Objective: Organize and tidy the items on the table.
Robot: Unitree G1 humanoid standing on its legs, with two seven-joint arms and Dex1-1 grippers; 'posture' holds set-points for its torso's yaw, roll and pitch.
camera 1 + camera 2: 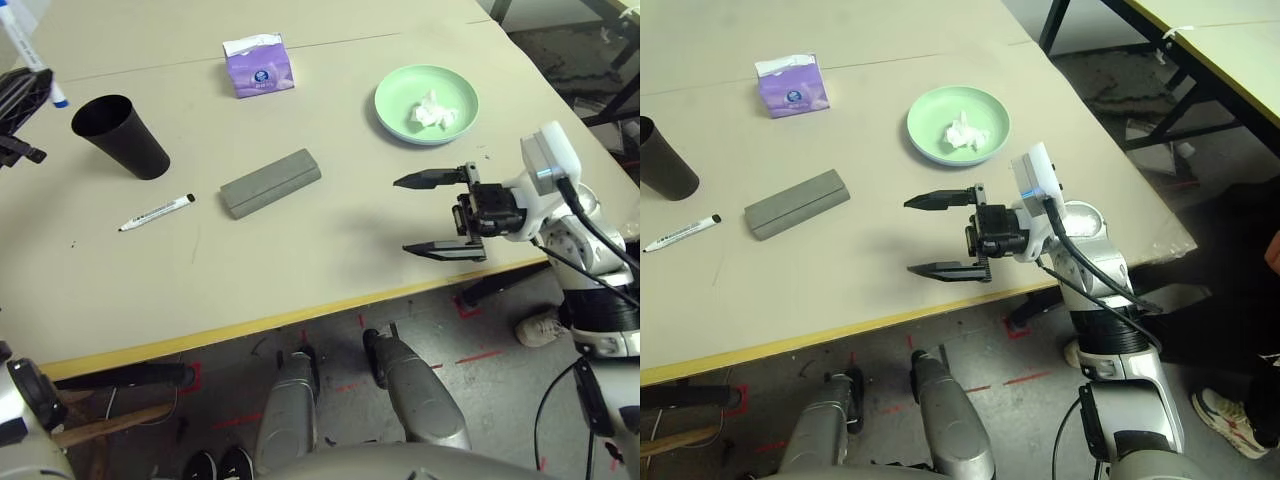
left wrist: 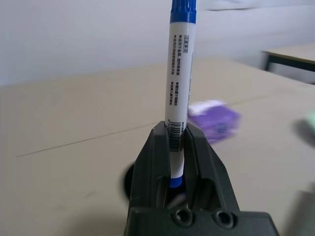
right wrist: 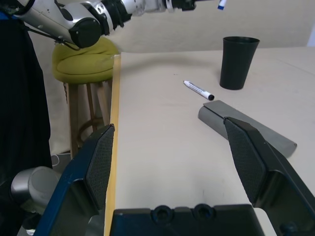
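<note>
The blue-capped marker (image 1: pixel 60 102) is upright and higher than the black cup's rim, so the robot's left gripper keeps going over the cup's opening (image 1: pixel 102 116) and lets go of the marker there.
On the beige table (image 1: pixel 300 270) a black cup (image 1: pixel 120 135) stands at the left. A white marker with a black cap (image 1: pixel 157 212) lies in front of it. A grey glasses case (image 1: pixel 270 182) rests near the middle. At the back sit a purple tissue box (image 1: pixel 258 65) and a green plate (image 1: pixel 455 90) holding a crumpled white tissue (image 1: pixel 432 110). My right gripper (image 1: pixel 402 215) hovers open and empty over the front right of the table, right of the case. At the far left, above the cup, my left gripper (image 2: pixel 176 147) is shut on a blue-capped marker (image 2: pixel 179 73).
The table's yellow front edge (image 1: pixel 300 325) runs just below my right gripper. A stool with a yellow-green cushion (image 3: pixel 86 61) stands off the table's left side. Another table (image 1: pixel 1210 40) stands at the back right, and a shoe (image 1: pixel 540 326) rests on the floor.
</note>
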